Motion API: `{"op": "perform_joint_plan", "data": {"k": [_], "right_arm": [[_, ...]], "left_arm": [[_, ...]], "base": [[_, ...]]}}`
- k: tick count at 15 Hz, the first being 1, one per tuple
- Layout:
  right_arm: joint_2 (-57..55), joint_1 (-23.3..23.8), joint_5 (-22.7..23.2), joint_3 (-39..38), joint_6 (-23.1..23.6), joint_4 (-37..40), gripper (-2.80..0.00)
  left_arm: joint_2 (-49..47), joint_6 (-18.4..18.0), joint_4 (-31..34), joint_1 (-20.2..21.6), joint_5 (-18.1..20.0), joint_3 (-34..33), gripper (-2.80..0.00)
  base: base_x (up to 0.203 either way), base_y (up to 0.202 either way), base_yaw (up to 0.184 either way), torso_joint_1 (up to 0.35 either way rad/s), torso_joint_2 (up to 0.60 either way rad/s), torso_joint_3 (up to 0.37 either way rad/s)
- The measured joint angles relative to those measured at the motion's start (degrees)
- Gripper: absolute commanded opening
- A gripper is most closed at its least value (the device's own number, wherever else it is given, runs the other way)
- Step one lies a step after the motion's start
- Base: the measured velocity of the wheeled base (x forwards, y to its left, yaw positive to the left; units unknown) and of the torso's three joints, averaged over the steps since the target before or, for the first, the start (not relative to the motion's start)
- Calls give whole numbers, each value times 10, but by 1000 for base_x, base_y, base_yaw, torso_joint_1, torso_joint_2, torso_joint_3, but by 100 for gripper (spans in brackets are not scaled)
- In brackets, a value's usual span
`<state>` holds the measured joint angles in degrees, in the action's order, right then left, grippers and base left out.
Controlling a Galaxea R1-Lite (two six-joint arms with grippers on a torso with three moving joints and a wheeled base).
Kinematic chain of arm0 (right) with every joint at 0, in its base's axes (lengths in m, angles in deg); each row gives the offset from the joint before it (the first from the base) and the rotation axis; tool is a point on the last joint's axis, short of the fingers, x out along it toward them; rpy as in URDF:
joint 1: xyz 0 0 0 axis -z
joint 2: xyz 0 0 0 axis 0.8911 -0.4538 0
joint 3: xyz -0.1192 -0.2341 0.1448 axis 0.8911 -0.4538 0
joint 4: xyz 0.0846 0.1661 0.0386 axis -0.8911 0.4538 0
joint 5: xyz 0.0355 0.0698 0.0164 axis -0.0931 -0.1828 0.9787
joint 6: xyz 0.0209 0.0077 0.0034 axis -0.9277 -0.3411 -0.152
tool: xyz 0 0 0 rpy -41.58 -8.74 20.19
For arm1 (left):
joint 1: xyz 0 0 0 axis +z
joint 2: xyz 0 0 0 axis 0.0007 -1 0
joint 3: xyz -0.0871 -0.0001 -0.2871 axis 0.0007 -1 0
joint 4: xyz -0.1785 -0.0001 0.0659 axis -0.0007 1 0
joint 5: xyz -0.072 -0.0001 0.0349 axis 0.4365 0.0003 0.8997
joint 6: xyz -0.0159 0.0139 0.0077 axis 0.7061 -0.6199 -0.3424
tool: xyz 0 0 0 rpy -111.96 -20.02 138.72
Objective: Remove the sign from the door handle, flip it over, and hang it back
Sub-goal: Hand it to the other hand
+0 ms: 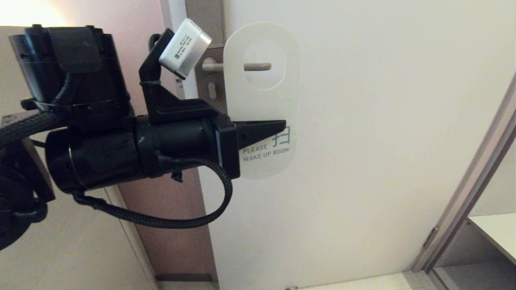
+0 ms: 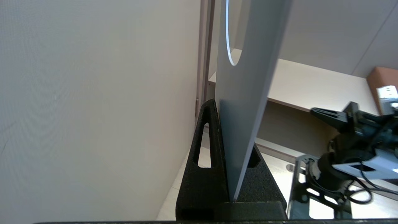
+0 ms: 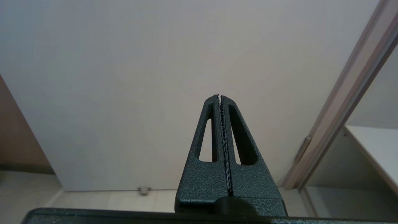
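The sign faces me at the door handle (image 1: 259,67), away from my right gripper, so my left gripper should carry it clear and hold out the sign's free edge (image 1: 295,142) for turning.
The sign (image 1: 262,104) shows its white face, reading "PLEASE MAKE UP ROOM", in front of the door. My left gripper (image 1: 278,128) is shut on its lower part from the left, just above the lettering. In the left wrist view the card (image 2: 245,77) stands edge-on between the two black fingers (image 2: 211,133), a little way off the door. The door handle (image 1: 258,67) shows through the sign's oval hole; I cannot tell whether it passes through. My right gripper (image 3: 219,96) hangs low in front of the door, shut and empty, outside the head view.
The white door (image 1: 383,141) fills the middle. Its frame (image 1: 475,169) runs down the right, with a pale shelf (image 1: 496,233) beyond it. The handle's tall plate with a keyhole (image 1: 212,90) sits at the door's left edge, next to a pinkish wall (image 1: 161,209).
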<state>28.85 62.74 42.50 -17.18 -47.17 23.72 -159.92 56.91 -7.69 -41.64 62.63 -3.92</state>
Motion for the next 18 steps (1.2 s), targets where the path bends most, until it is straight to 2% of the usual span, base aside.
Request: {"op": "perform_joint_plan", "data": {"k": [3, 8, 10, 13, 18], "right_arm": [[0, 0, 3, 0, 17, 0, -280], [0, 0, 6, 5, 18, 5, -280], [0, 0, 15, 25, 19, 31, -280], [-9, 0, 55, 77, 18, 102, -280], [-130, 0, 116, 139, 18, 83, -280]], "left_arm": [[31, 2, 0, 1, 8, -34, -280], [17, 0, -7, 16, 74, -44, -280], [-14, 0, -25, 21, 92, -25, -280], [-75, 2, -48, 23, 129, 32, -280], [-173, 18, -51, 15, 191, 134, -280]], "base": [[0, 0, 0, 0, 0, 0], [0, 0, 0, 0, 0, 0], [0, 0, 0, 0, 0, 0], [0, 0, 0, 0, 0, 0], [0, 0, 0, 0, 0, 0]]}}
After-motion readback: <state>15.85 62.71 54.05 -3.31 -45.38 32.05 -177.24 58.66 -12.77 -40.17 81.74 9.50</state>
